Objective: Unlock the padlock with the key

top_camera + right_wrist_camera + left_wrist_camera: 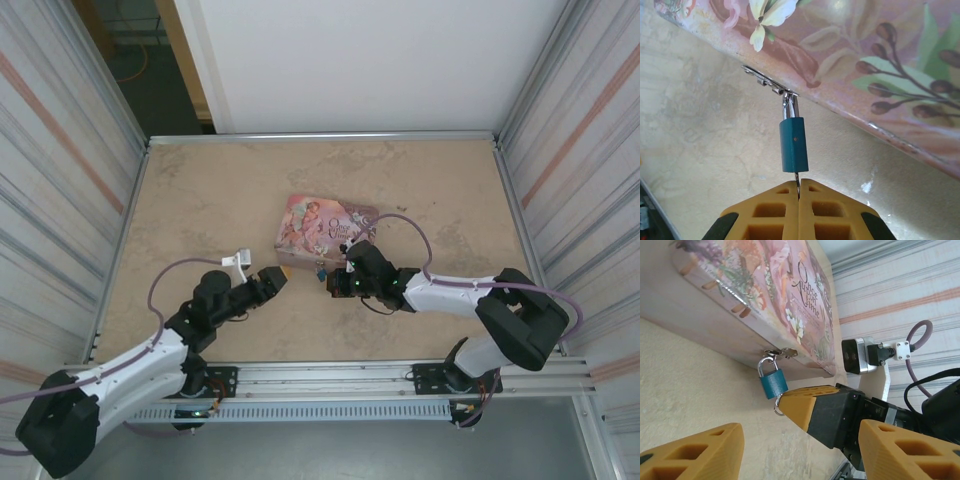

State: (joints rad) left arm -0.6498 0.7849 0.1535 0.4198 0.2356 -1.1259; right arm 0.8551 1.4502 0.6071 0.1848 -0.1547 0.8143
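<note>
I should hold the padlock's body tight with my left gripper before I turn its key, which is in my right gripper, because the padlock hangs from the hasp by its shackle.
The small teal padlock hangs by its silver shackle from the hasp on the front of the pink illustrated tin. My right gripper is shut on the key, whose thin blade runs up into the padlock's underside. The left wrist view has the padlock under the tin, with the right gripper's fingers at its base and a key ring below. My left gripper stands open just left of the lock, holding nothing. From above, the padlock lies between both grippers.
The tin lies mid-table on the beige surface. Striped walls close in left and right. A metal rail runs along the near edge. The right arm's cable loops past the tin's right end.
</note>
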